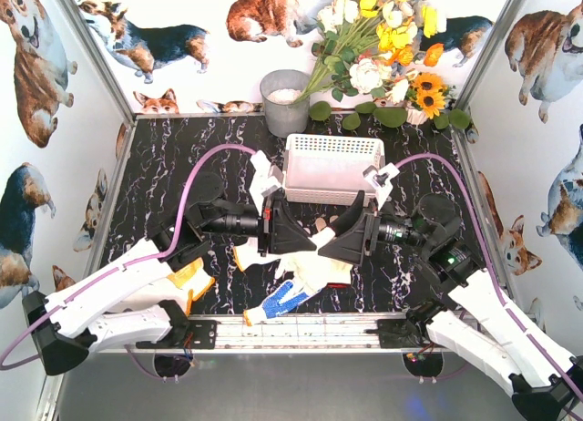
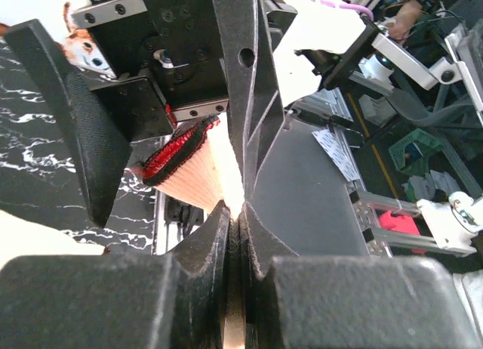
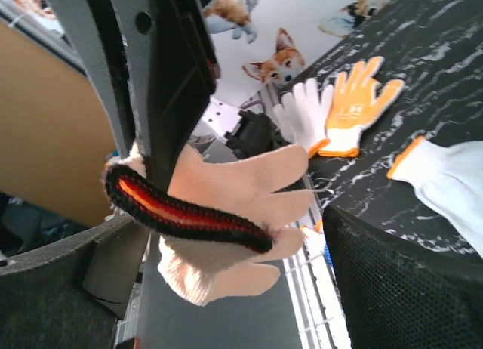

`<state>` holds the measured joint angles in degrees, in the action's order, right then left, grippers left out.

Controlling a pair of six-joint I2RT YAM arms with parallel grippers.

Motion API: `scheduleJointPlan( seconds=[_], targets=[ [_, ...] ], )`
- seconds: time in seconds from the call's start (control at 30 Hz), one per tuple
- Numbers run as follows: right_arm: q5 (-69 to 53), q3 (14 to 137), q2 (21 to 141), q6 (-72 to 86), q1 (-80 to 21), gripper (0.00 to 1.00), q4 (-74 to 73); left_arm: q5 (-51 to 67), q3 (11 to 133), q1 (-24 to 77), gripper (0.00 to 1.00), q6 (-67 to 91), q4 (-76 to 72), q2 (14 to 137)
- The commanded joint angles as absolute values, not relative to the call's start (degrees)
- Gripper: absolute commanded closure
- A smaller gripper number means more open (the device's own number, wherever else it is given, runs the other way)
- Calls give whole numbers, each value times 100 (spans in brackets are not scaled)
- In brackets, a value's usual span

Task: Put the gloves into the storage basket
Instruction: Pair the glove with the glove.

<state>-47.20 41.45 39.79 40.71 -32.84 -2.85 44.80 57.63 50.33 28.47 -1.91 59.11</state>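
My right gripper should take hold of the pale yellow glove's cuff (image 3: 185, 217), since my left gripper is pinching it at one end, and lay this glove over the matching glove (image 1: 332, 270).
My left gripper (image 2: 235, 213) is shut on a pale yellow glove (image 2: 192, 171) with a black-and-red cuff, held above the table's middle. My right gripper (image 3: 226, 251) faces it nose to nose and stands open, with its pads (image 3: 400, 288) on either side of the hanging glove (image 3: 234, 198) and not touching it. From above, both grippers (image 1: 305, 239) (image 1: 335, 241) meet just in front of the white storage basket (image 1: 332, 166). More gloves lie on the table: an orange-yellow one (image 1: 191, 280), a blue-dotted one (image 1: 278, 301) and a pale one (image 1: 321, 271).
A grey metal bucket (image 1: 284, 100) and a bunch of artificial flowers (image 1: 383, 47) stand at the back behind the basket. Corgi-print walls close off the sides. A metal rail (image 1: 301, 330) runs along the near edge between the arm bases.
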Motion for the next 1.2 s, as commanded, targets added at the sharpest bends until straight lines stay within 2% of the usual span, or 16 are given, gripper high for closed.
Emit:
scheduleJointPlan(
  seconds=[0.0,0.2,0.33,0.43,0.6,0.7,0.77,0.87,0.9,0.97,1.1,1.17],
  targets=[
    [-5354,4105,3972,4520,-3270,0,825,4640,6007,5237,100,2853,-423,5965],
    [-5604,4077,3846,4668,-3278,1,1034,4396,6033,5264,100,2485,-125,5821],
    [-5591,4140,3762,4555,-3278,17,831,4175,5988,5256,100,2302,66,5725],
    [-5573,4182,3766,4465,-3278,33,687,4028,5952,5225,100,2221,129,5690],
    [-5343,4243,3784,4243,-3274,76,397,3918,5831,5089,100,2132,194,5650],
    [-4839,4466,3790,3715,-3278,99,-466,3810,5795,4987,100,2025,345,5660],
    [-4336,4779,3882,3136,-3275,100,-1334,3568,5773,4875,99,1885,594,5660],
    [-3699,5349,4148,2290,-3278,100,-2462,3340,5655,4519,81,1831,886,5684],
    [-3512,5523,4233,2061,-3278,100,-2808,3328,5593,4379,68,1886,897,5686],
    [-3056,5809,4421,1583,-3278,100,-3438,3305,5436,4109,52,2056,853,5659],
    [-1729,6284,4802,958,-3275,100,-4732,2946,5242,3843,28,2249,897,5590],
    [-1116,6464,5017,762,-3278,100,-5211,2751,5209,3826,20,2285,960,5618]
  ],
)
